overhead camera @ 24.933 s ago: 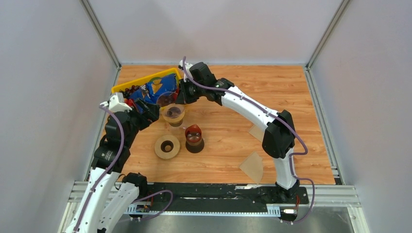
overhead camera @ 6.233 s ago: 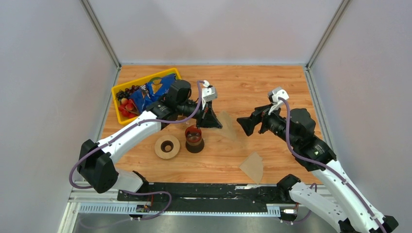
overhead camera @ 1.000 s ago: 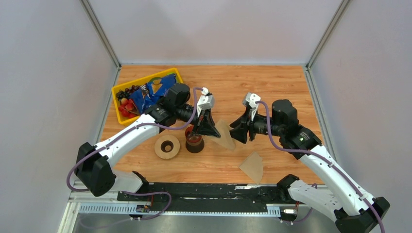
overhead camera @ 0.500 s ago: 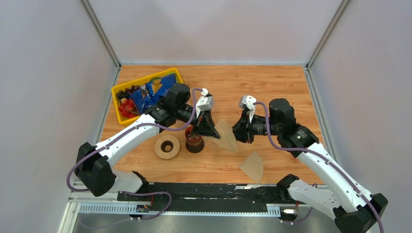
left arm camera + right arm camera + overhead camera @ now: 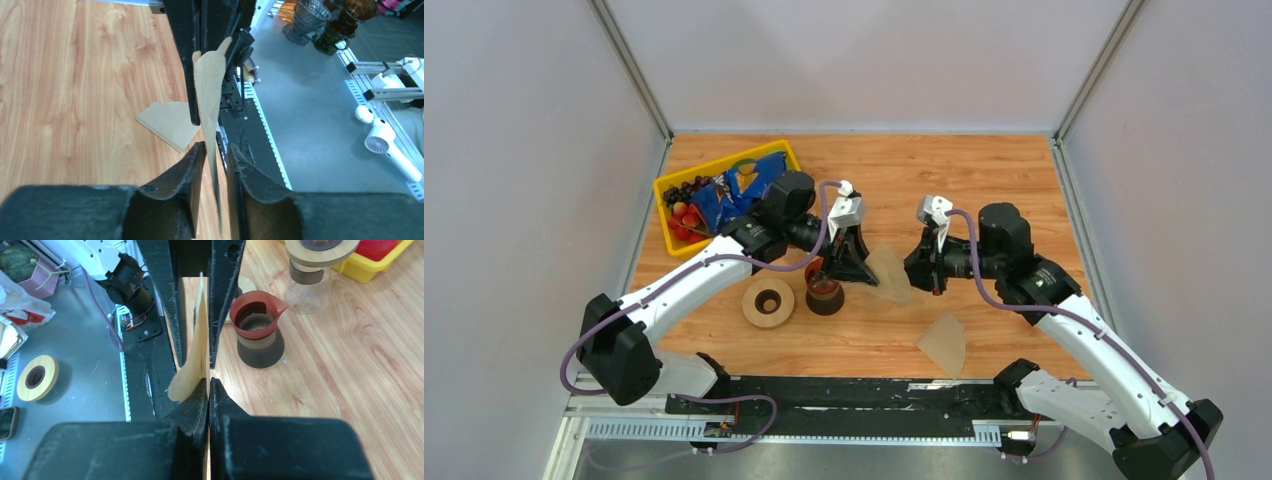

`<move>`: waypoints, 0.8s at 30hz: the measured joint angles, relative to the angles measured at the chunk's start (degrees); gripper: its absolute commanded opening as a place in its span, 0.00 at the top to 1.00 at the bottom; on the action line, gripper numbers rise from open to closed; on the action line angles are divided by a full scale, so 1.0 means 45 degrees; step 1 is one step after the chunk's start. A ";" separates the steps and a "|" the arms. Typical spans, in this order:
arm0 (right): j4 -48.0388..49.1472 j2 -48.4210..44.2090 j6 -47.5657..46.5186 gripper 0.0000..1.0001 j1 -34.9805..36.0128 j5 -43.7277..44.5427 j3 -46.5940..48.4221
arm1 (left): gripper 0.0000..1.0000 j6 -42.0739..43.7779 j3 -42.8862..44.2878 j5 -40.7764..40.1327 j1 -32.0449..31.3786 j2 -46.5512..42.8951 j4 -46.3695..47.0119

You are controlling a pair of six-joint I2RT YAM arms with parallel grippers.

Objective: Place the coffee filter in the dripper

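Observation:
Next, my left gripper moves outward and pinches the parted rim to open the filter first, because the coffee filter is held in my right gripper.
The coffee filter, a thin tan paper fan, hangs edge-on in the air between my two grippers. My right gripper is shut on its right edge; in the right wrist view the paper runs up from the pinched fingertips of that gripper. My left gripper stands slightly open around the filter's other end, with a gap beside the paper. The dripper, clear with a wooden collar, sits on a clear glass server behind the left gripper. In the top view the left arm hides it.
A dark red-brown server on a black base stands just under the left gripper, with a tan ring disc to its left. A second paper filter lies flat near the front edge. A yellow basket of snacks sits back left.
My right gripper has moved left onto the filter's edge and shut on it. My left gripper's jaws, shut on the filter before, have parted a little.

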 measured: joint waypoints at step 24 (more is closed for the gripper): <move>0.0141 -0.0034 0.2030 1.00 0.0005 0.7796 0.0000 | 0.00 -0.5736 0.2414 -0.9777 -0.0010 -0.0665 -0.0486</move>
